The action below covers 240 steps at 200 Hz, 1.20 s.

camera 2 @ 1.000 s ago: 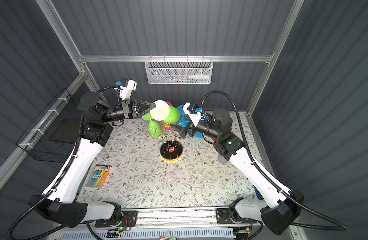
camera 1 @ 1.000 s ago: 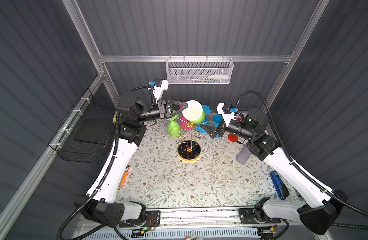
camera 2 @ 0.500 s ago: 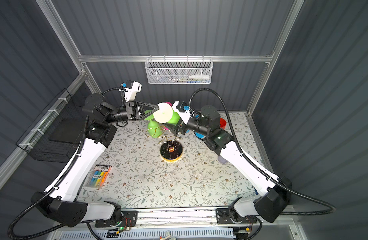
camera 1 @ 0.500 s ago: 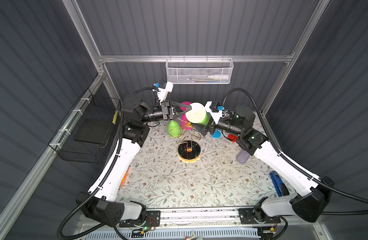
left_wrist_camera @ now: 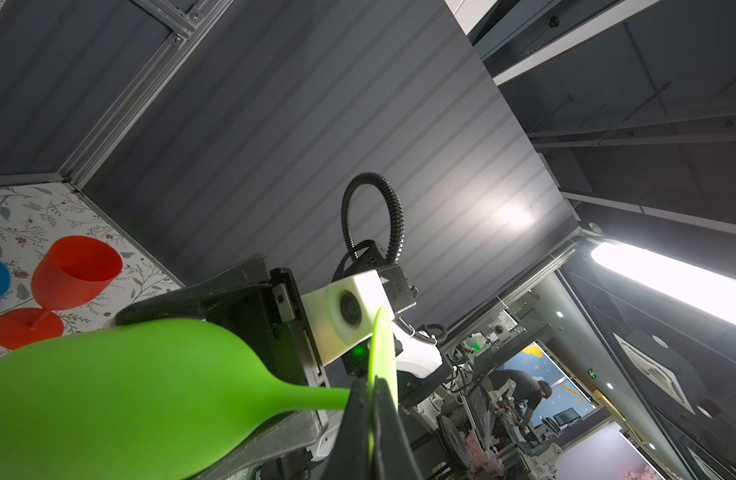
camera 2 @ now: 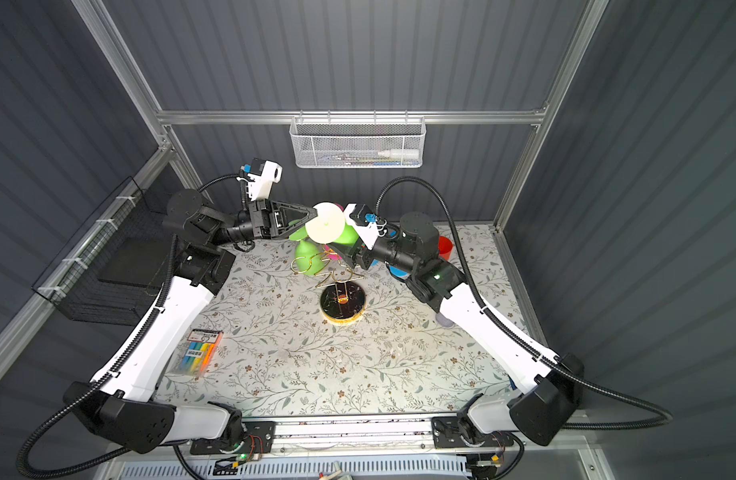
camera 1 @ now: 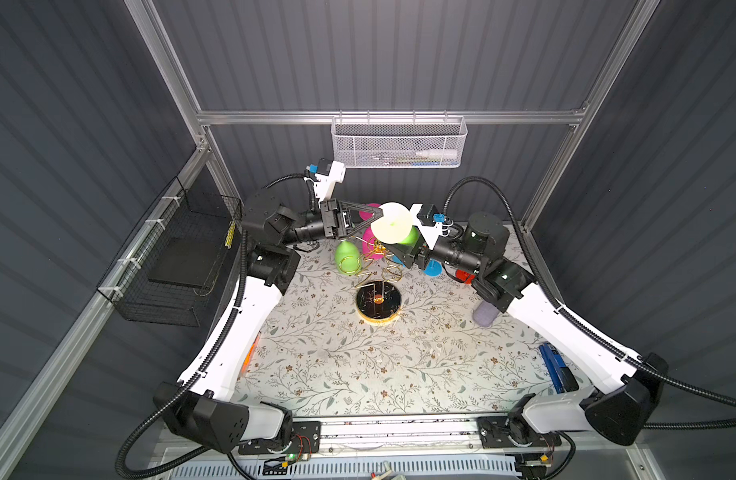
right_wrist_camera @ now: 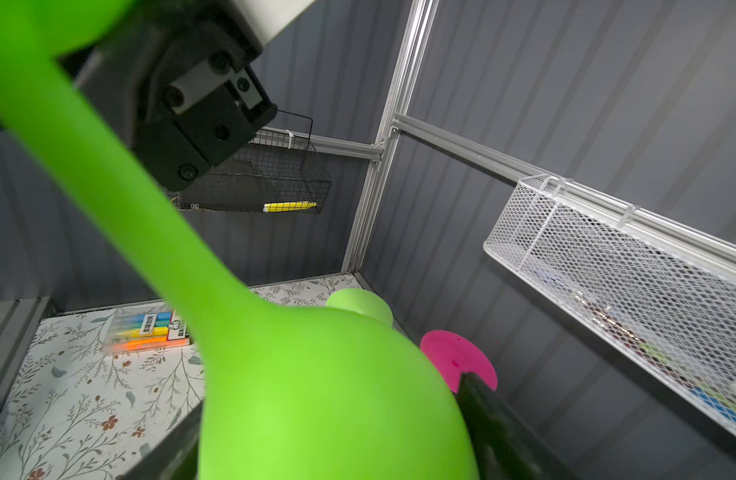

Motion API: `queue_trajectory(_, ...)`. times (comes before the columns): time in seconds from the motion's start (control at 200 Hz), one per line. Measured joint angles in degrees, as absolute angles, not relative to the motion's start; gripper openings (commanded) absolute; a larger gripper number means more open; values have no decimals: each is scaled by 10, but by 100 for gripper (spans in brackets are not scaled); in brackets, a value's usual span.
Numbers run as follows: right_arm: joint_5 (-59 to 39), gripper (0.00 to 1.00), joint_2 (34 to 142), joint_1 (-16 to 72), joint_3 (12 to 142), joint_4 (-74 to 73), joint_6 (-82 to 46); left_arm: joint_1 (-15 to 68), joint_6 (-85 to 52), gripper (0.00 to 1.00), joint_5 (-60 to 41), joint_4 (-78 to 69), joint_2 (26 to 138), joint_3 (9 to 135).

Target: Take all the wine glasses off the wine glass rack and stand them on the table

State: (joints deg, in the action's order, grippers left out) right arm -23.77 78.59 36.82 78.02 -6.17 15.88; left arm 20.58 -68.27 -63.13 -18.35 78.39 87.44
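Observation:
My right gripper should hold the bowl [camera 2: 348, 235] while my left gripper gets level and grips the foot again, because my left gripper is pinching the foot [camera 1: 393, 224] with its wrist rolled over.
A green wine glass lies on its side in the air over the gold wine glass rack [camera 1: 376, 257], which stands on a round black base [camera 1: 379, 305]. Its pale foot [camera 1: 391, 222] faces up in both top views. My left gripper [left_wrist_camera: 372, 399] is shut on the edge of that foot [left_wrist_camera: 381, 353]. My right gripper [right_wrist_camera: 329, 415] comes from the other side. Its fingers [right_wrist_camera: 482, 415] press on both sides of the green bowl [right_wrist_camera: 316, 395]. Another green glass [camera 1: 345, 257] and a pink one [camera 1: 368, 212] hang on the rack.
A blue glass [camera 1: 433, 268] and a red glass [left_wrist_camera: 67, 274] stand on the table to the right of the rack. A purple cup [camera 1: 486, 313] sits under my right arm, a highlighter pack [camera 2: 200, 351] by my left. A white mesh basket [camera 1: 399, 143] hangs on the back wall.
My right arm has swung left to the glass, and its jaws have come round the bowl and narrowed onto it. My left gripper has kept hold of the foot.

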Motion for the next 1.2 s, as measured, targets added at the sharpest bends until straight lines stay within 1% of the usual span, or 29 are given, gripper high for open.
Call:
queue_trajectory(0.175, -232, 69, 773, 369, 771, -63, 159, 206, -692, 0, -631, -194, 785, 874)
queue_trajectory(0.215, -230, 68, 769, 369, 768, -63, 159, 206, -693, 8, -630, -194, 785, 874)
queue_trajectory(0.275, -228, 66, 762, 369, 764, -59, 155, 206, -691, 15, -629, -197, 786, 874)
queue_trajectory(0.3, -227, 65, 759, 369, 762, -56, 152, 207, -690, 19, -628, -199, 787, 874)
queue_trajectory(0.33, -226, 64, 756, 369, 761, -52, 149, 207, -687, 29, -628, -200, 787, 874)
queue_trajectory(0.36, -225, 63, 752, 369, 759, -46, 143, 207, -683, 42, -627, -202, 787, 874)
queue_trajectory(0.4, -223, 62, 746, 368, 758, -39, 138, 207, -672, 53, -624, -202, 787, 875)
queue_trajectory(0.48, -220, 60, 731, 368, 754, -22, 125, 207, -648, 64, -614, -199, 787, 875)
queue_trajectory(0.56, -214, 59, 711, 368, 745, -5, 109, 207, -618, 68, -602, -183, 787, 875)
queue_trajectory(0.615, -204, 57, 697, 368, 741, 12, 98, 207, -586, 75, -589, -165, 787, 875)
queue_trajectory(0.695, -188, 56, 679, 368, 738, 40, 81, 207, -538, 78, -564, -132, 786, 875)
queue_trajectory(0.845, -156, 54, 655, 368, 738, 108, 50, 207, -449, 79, -509, -96, 782, 864)
queue_trajectory(1.045, -119, 53, 652, 366, 766, 213, 12, 207, -359, 79, -446, -124, 764, 799)
queue_trajectory(1.201, -113, 50, 656, 350, 791, 267, -17, 207, -277, 78, -406, -162, 752, 742)
